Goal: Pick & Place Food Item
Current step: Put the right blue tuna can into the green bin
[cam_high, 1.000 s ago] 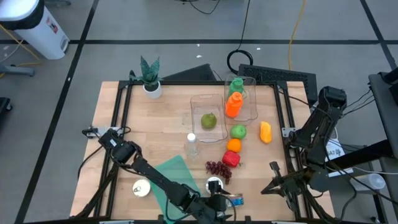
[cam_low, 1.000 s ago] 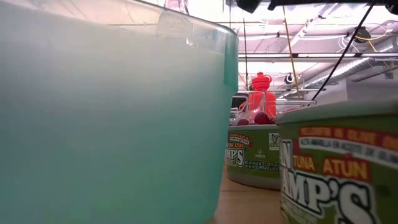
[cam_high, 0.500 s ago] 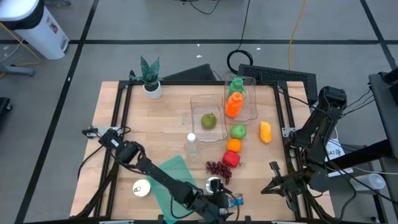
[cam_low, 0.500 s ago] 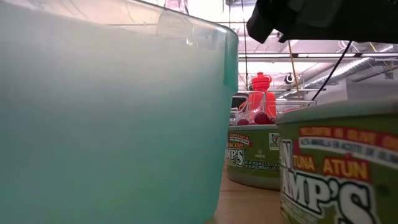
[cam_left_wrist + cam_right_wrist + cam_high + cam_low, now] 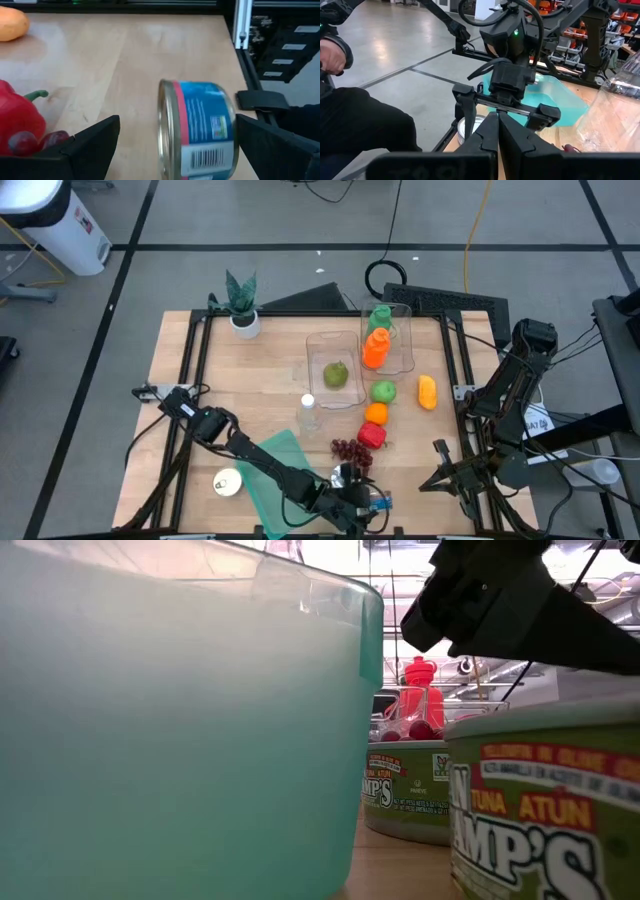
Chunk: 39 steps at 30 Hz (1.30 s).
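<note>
The blue tuna can is up against one finger, with a gap at its lid (image 5: 161, 131), so my left gripper should center itself again before it closes across the can's flat ends.
A blue tuna can (image 5: 200, 131) lies on its curved wall on the wooden table (image 5: 140, 60), near the front edge (image 5: 377, 502). My left gripper (image 5: 177, 122) is open and reaches low over the table (image 5: 357, 502). Its fingers (image 5: 95, 142) stand one on each side of the can's flat ends. There is a clear gap at the lid side. A red pepper (image 5: 15, 116) and grapes (image 5: 30, 143) lie just beside it. My right gripper (image 5: 497, 135) is shut and waits by the table's right near corner (image 5: 441, 452).
A teal tub (image 5: 280, 467) and a round can (image 5: 345, 476) lie next to the left arm. Farther back are a water bottle (image 5: 308, 412), two clear bins (image 5: 335, 345), fruit (image 5: 383, 391) and a plant (image 5: 241, 305). A person (image 5: 355, 125) sits at the near side of the table.
My left gripper has come down and gone toward the table's right edge, up to the blue can, and stays open. In the low view it has dropped into the picture from above. The can has not moved.
</note>
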Motion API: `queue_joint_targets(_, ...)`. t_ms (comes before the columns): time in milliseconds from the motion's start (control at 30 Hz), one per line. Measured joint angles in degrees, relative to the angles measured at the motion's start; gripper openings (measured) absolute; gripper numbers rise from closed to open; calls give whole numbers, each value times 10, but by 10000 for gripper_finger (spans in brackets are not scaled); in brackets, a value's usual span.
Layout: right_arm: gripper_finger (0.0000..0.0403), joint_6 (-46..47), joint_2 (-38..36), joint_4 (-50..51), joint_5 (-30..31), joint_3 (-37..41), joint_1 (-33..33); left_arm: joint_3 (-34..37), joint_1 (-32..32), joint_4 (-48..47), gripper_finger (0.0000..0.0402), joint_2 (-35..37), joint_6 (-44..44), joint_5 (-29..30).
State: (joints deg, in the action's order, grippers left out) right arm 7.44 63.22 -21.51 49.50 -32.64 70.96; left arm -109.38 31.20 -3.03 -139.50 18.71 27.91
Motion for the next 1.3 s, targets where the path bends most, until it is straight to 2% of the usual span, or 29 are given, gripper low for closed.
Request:
queue_joint_targets(267, 0, 0, 0, 7, 0, 0, 0, 0, -12, -1, 387, 0, 11, -13)
queue_joint_targets(733, 0, 0, 0, 8, 0, 0, 0, 0, -15, -14, 224, 0, 7, -54)
queue_joint_targets(867, 0, 4, 0, 8, 0, 0, 0, 0, -17, -9, 196, 0, -8, -60)
queue_joint_targets(1067, 0, 31, 0, 55, -2, 0, 0, 0, -19, 0, 205, 0, -20, -60)
queue_joint_targets(1200, 0, 99, 0, 128, -5, 0, 0, 0, -20, 1, 229, 0, -19, -54)
queue_joint_targets(1300, 0, 167, 2, 163, -52, 0, -2, 0, -20, 1, 248, 0, -19, -54)
